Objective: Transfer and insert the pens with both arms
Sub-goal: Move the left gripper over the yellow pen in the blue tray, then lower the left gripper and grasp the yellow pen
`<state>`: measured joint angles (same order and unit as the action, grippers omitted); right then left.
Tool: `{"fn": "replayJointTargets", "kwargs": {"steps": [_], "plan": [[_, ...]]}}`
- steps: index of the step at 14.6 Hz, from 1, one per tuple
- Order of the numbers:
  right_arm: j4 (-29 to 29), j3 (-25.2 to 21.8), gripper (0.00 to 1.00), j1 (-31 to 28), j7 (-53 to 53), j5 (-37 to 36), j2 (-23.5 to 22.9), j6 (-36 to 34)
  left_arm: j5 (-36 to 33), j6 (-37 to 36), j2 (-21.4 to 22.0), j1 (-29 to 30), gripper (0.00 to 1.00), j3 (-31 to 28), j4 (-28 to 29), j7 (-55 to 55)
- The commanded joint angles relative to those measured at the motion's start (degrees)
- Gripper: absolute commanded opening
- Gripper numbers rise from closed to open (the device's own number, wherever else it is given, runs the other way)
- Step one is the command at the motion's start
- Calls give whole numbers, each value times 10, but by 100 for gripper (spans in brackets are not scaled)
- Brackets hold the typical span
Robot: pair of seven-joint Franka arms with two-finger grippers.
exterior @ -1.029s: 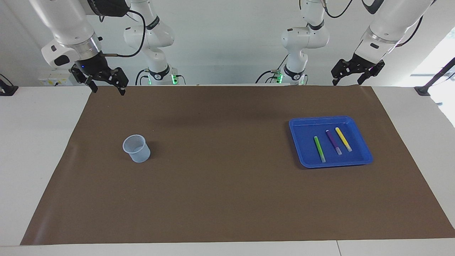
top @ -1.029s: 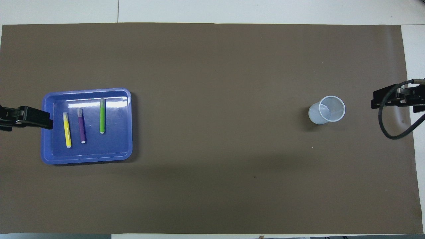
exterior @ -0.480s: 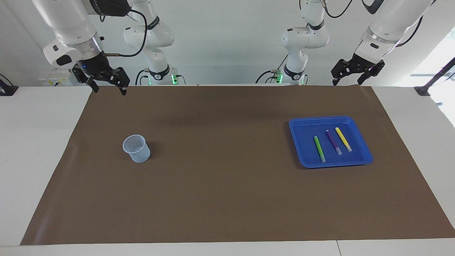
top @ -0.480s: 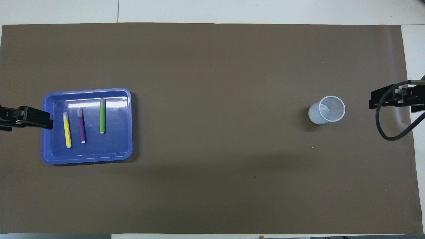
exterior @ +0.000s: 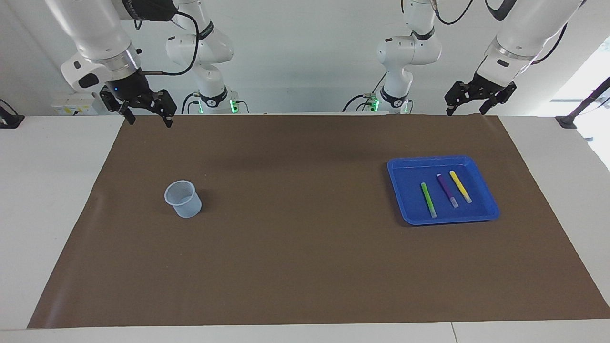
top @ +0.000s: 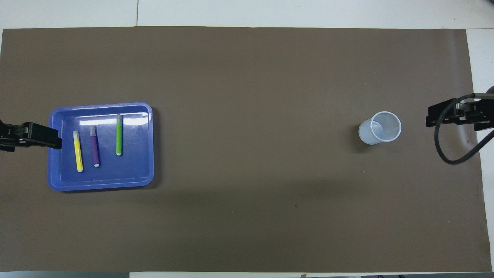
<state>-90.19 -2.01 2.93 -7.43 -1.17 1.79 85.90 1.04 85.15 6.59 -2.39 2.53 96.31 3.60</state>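
Observation:
The pale cap [top: 76, 134] fits flush on the yellow pen [top: 78, 152], so the pale cap should stay on when the robot hands the yellow pen from one gripper to the other.
Three pens lie side by side in a blue tray [exterior: 431, 158] toward the left arm's end of the table: green [exterior: 428, 199], purple [exterior: 447, 190] and yellow [exterior: 460, 186]. From overhead the yellow pen [top: 78, 151], purple pen [top: 94, 146] and green pen [top: 119, 134] lie in the same tray [top: 100, 104]. My left gripper [exterior: 465, 110] hangs open and empty high above the tray's outer side, at the mat's left end. Toward the right arm's end stands a translucent cup [exterior: 183, 198] [top: 380, 127]. My right gripper [exterior: 148, 122] hangs open and empty high above the mat's end by the cup.
A brown mat [exterior: 305, 247] covers most of the white table. Two smaller idle white arms [exterior: 205, 47] [exterior: 405, 52] with green lights stand at the robots' edge. A black cable [top: 447, 150] loops from the right wrist.
The right gripper has drifted slightly toward the middle of the table. The left gripper has barely moved. Pens, tray and cup are where they were.

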Motion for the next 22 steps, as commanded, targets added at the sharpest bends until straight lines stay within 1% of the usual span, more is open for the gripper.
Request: {"fn": "replayJointTargets", "kwargs": {"steps": [1, 2, 4, 5, 7, 8, 10, 12, 14, 16, 17, 19, 22], "plan": [[-18, 2, 100, -2, -6, 9, 14, 9, 0, 61, -3, 7, 100, -23, 53, -3], [-18, 2, 100, -2, -6, 9, 14, 9, 0, 91, -5, 8, 100, -33, 77, -7], [-18, 2, 100, -2, -7, 9, 14, 9, 0, 159, -9, 9, 100, -47, 135, -47], [-18, 2, 100, -2, -10, 9, 14, 9, 0, 189, -17, 9, 100, -66, 158, -72], [-18, 2, 100, -2, -10, 9, 14, 9, 0, 235, -51, 10, 100, -89, 176, -140], [-18, 2, 100, -2, -11, 9, 14, 9, -1, 254, -65, 14, 100, -95, 183, -157], [-18, 2, 100, -2, -12, 9, 14, 8, -1, 312, -85, 21, 100, -96, 210, -165], [-18, 2, 100, -2, -9, 9, 14, 8, -1, 355, -104, 32, 99, -96, 231, -175], [-18, 2, 100, -1, -11, 9, 14, 8, -1, 372, -119, 36, 95, -96, 237, -184], [-18, 2, 100, -1, -11, 9, 14, 8, -1, 388, -133, 40, 87, -97, 241, -184], [-18, 2, 100, -1, -11, 9, 14, 8, -1, 400, -134, 40, 85, -97, 249, -183], [-18, 2, 100, -1, -11, 9, 14, 8, 0, 417, -139, 43, 77, -99, 260, -184], [-18, 2, 100, -1, -10, 9, 14, 8, 0, 436, -158, 48, 74, -98, 264, -180]]}}
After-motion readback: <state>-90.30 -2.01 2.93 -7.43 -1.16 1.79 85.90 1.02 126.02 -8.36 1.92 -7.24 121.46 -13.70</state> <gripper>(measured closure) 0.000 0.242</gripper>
